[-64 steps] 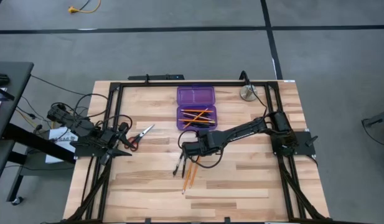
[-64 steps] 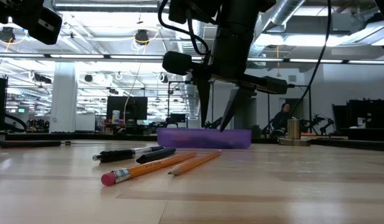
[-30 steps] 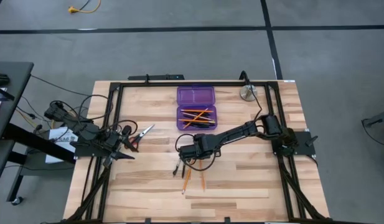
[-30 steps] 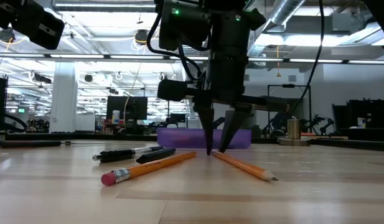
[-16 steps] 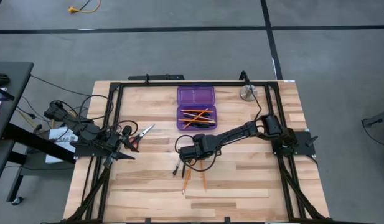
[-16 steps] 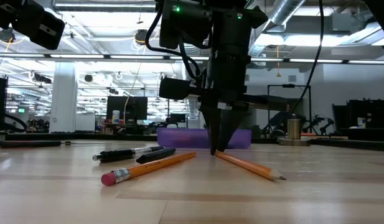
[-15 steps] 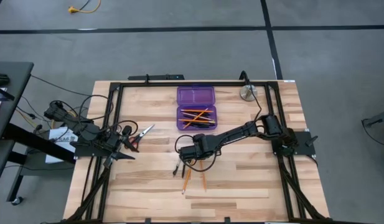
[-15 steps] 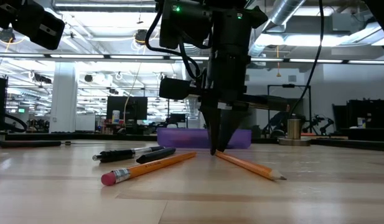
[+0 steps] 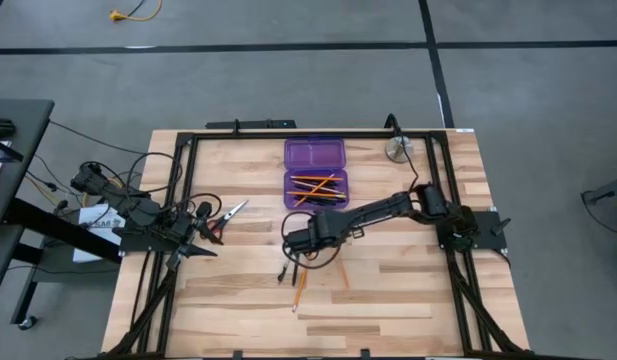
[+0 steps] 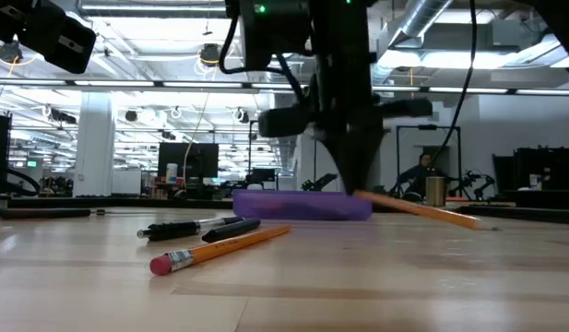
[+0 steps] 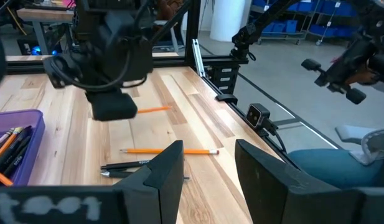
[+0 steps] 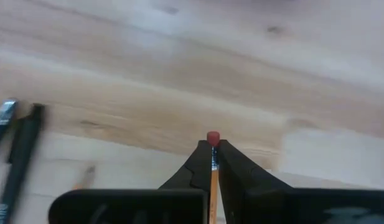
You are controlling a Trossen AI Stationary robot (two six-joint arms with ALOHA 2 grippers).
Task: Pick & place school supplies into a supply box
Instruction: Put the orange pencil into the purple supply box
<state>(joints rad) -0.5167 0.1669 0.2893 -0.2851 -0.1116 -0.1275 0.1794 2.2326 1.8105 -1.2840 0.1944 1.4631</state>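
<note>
The robot's right gripper is holding the slanting orange pencil just below its red eraser, so the robot should put the pencil down and grip it near its middle before putting it in the box.
My right gripper is shut on an orange pencil above the table's middle, just near of the supply box. The box is a purple case lying open, with pencils in its near half. Another orange pencil and two black pens lie flat on the wood below and beside the gripper. Red-handled scissors lie toward the left. My left gripper waits open at the left edge, near the scissors. My right gripper pinches the orange pencil between its two fingers just below the red eraser, which pokes out past the fingertips. The fingers come from above, pointing steeply down. The pencil is lifted off the wood and slants, its sharpened tip lower than the eraser end.
A round silver metal object stands at the far right, beside the black frame rail. Bare wood stretches along the near half of the table.
My right gripper has shut on the eraser end of the pencil that lay between its fingers, then risen and tipped. The pencil has come up off the table with it and swung, its tip still hanging lower. The other pencil and the pens have stayed put.
</note>
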